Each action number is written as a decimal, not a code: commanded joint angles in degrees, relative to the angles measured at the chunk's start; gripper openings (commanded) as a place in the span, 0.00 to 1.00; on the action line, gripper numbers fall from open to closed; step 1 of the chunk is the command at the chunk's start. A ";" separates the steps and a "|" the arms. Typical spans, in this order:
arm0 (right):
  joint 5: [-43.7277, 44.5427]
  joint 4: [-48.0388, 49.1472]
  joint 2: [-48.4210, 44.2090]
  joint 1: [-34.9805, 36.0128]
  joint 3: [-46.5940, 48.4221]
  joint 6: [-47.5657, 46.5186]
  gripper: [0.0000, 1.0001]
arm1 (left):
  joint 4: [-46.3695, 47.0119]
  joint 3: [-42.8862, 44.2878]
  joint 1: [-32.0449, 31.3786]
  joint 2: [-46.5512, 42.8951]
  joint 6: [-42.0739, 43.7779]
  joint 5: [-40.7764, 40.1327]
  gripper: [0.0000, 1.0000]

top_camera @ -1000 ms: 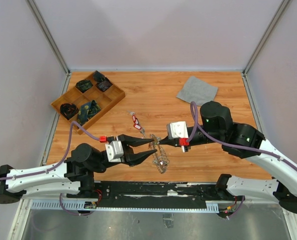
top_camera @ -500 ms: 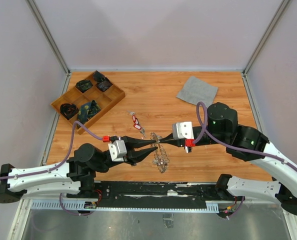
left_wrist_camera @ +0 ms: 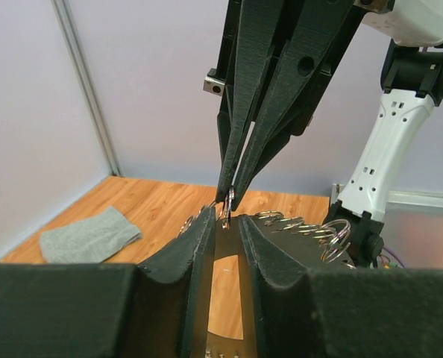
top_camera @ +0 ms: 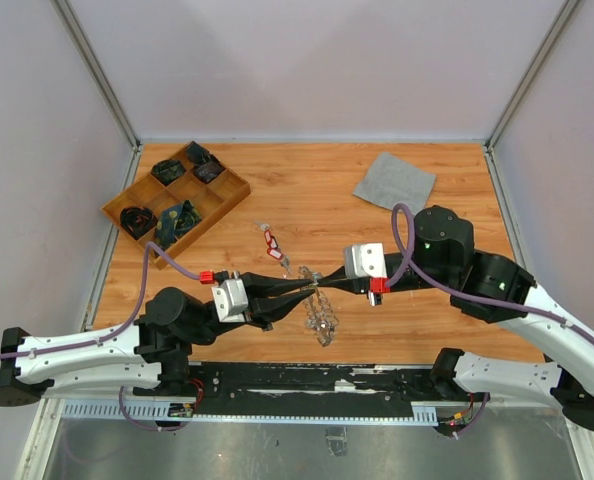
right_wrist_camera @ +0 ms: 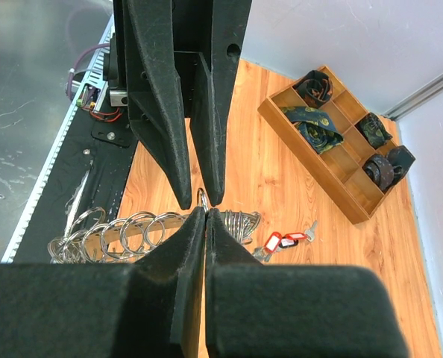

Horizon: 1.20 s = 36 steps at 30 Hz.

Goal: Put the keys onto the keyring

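My right gripper is closed on the small ring. Next, my left gripper takes hold of that ring so that my right gripper is free to fetch a key.
The keyring, a bundle of silver rings, hangs and lies just in front of the two gripper tips. It also shows in the right wrist view and the left wrist view. My right gripper is shut on one small ring at the keyring's top. My left gripper faces it tip to tip. Its jaws are narrowed to a slim gap astride that same small ring. The keys, with red and black tags, lie on the table behind the grippers, also in the right wrist view.
A wooden compartment tray with dark items stands at the back left, also in the right wrist view. A grey cloth square lies at the back right. The black base rail runs along the near edge.
My left gripper has moved a little right and narrowed its jaws from part open to a slim gap around the small ring. My right gripper has shifted slightly right and stayed shut.
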 commanded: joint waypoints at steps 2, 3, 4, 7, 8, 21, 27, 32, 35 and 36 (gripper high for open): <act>-2.21 2.92 -0.32 0.61 -0.07 1.11 0.01 | 2.15 -0.35 -0.37 -0.23 -0.44 -0.48 0.24; -2.34 2.92 -0.20 0.59 -0.08 1.15 0.01 | 2.10 -0.28 -0.42 -0.23 -0.43 -0.59 0.24; -2.50 2.88 -0.15 0.61 -0.01 1.16 0.01 | 2.01 -0.26 -0.38 -0.21 -0.44 -0.68 0.24; -2.99 2.93 0.10 0.65 0.13 1.16 0.00 | 1.78 -0.10 -0.38 -0.15 -0.42 -0.98 0.24; -3.17 2.93 0.16 0.64 0.13 1.20 0.00 | 1.70 -0.02 -0.37 -0.03 -0.32 -1.15 0.23; 0.35 1.72 -1.38 0.78 0.08 0.52 0.27 | -0.07 0.25 -0.38 -1.06 0.33 -2.76 0.00; 6.47 -0.09 -3.99 0.78 -1.00 -0.30 0.27 | -0.47 -0.30 -0.37 -2.23 0.33 -0.44 0.00; 6.57 -0.90 -2.96 0.78 -2.35 -0.95 0.33 | -0.25 -0.27 -0.37 -2.51 0.44 1.58 0.01; 5.10 -0.32 -1.87 0.78 -2.58 -1.04 0.34 | -0.20 -0.12 -0.37 -2.44 0.42 2.02 0.01; 4.46 0.02 -1.55 0.78 -2.52 -1.00 0.34 | -0.20 -0.09 -0.37 -2.42 0.46 2.06 0.01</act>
